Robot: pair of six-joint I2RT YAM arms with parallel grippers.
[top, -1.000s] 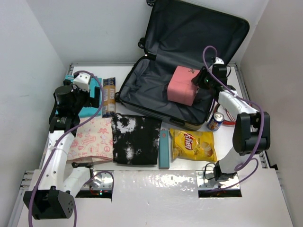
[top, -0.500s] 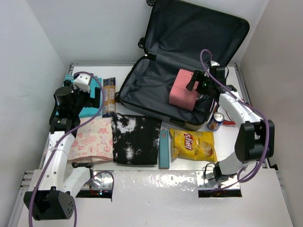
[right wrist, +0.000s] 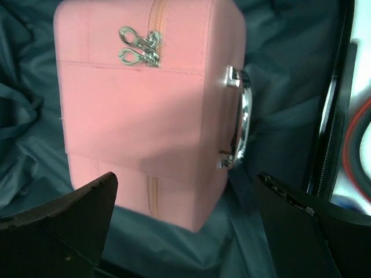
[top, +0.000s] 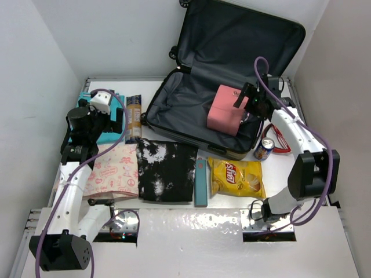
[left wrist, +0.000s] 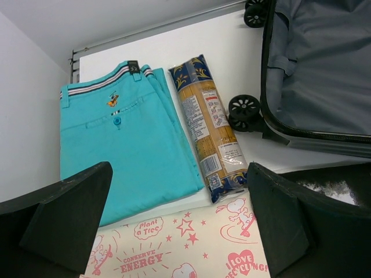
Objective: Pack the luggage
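Observation:
The pink zip case's handle point(top: 244, 117) is close to the luggage's edge, so I should use my right gripper to push the case inward point(top: 226, 111) before I pack the soda can next to it.
The luggage point(top: 179, 110) lies open at the back of the table, its lid point(top: 232, 40) propped against the wall. A pink zip case point(top: 223, 110) stands inside it on the dark lining point(right wrist: 278, 69), at the right side. My right gripper point(top: 246, 103) hangs just right of the case, open, its fingers apart from it. In the right wrist view the pink case point(right wrist: 145, 104) fills the space ahead of the open right gripper point(right wrist: 185, 229). My left gripper point(top: 116, 119) is open above the left-hand items and holds nothing. The left wrist view shows the luggage's corner point(left wrist: 324, 75).
Turquoise shorts point(left wrist: 122, 145) and a pasta packet point(left wrist: 208, 133) lie left of the luggage. In front are a cream Snoopy cloth point(top: 113, 171), a black-and-white garment point(top: 167, 171), a slim teal case point(top: 200, 182), a yellow chips bag point(top: 236, 176) and a soda can point(top: 264, 149).
My right gripper opened and let go of the pink case, which now rests in the luggage; the gripper drew back slightly to the right. The left arm stayed still.

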